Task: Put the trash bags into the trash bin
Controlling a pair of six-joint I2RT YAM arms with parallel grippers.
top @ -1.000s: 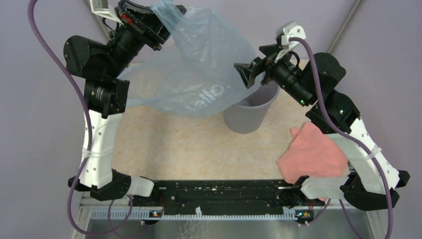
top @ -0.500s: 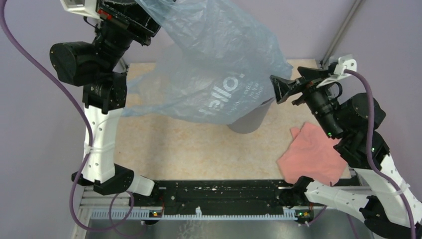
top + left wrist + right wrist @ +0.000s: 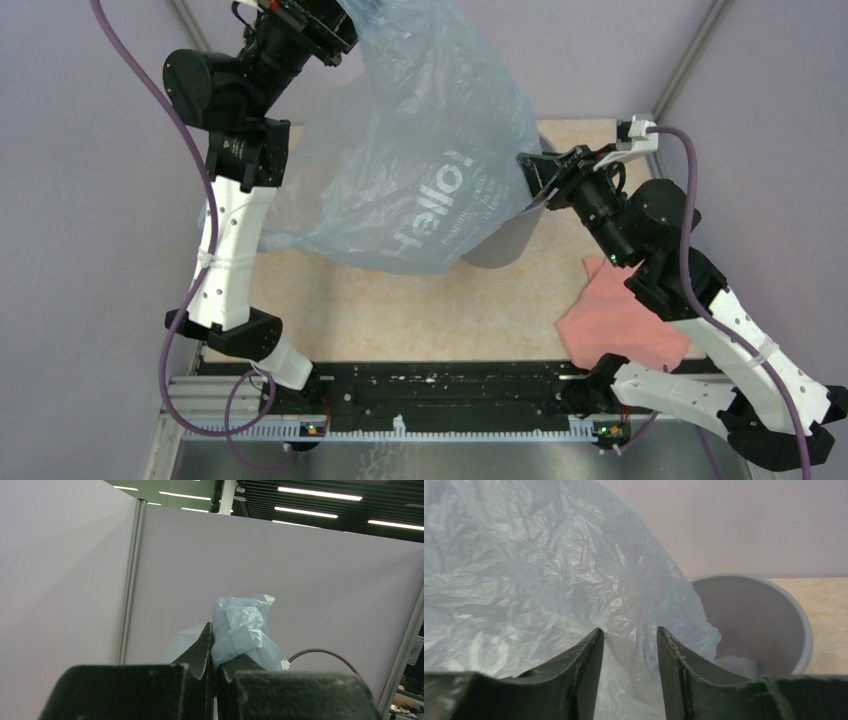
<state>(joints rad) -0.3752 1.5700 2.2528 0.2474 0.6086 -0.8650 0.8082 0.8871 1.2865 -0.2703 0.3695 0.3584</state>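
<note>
Next, my right gripper pinches the bag's side [image 3: 513,160] and raises it over the trash bin's opening, because the bag's lower part [image 3: 420,252] is hanging in front of the trash bin.
The pale blue trash bag [image 3: 430,170] hangs from its top, lifted high at the back of the table. My left gripper [image 3: 345,15] is shut on its bunched top [image 3: 245,625], with my left gripper [image 3: 215,650] pinching that knot of film. The bag drapes in front of the grey trash bin [image 3: 505,245], hiding most of it. My right gripper [image 3: 530,175] presses into the bag's right side above the bin. In the right wrist view my right gripper [image 3: 629,632] has its jaws partly apart with bag film [image 3: 549,580] between them. The trash bin [image 3: 764,615] shows open just right of them.
A salmon-pink cloth [image 3: 625,310] lies on the table at the right, under my right arm. Purple walls and metal posts close in the back and sides. The black rail [image 3: 450,385] with both arm bases runs along the near edge.
My left arm swung the bag's top to the right, so the bag hangs more over the bin. My right gripper narrowed its jaws around the bag's right edge.
</note>
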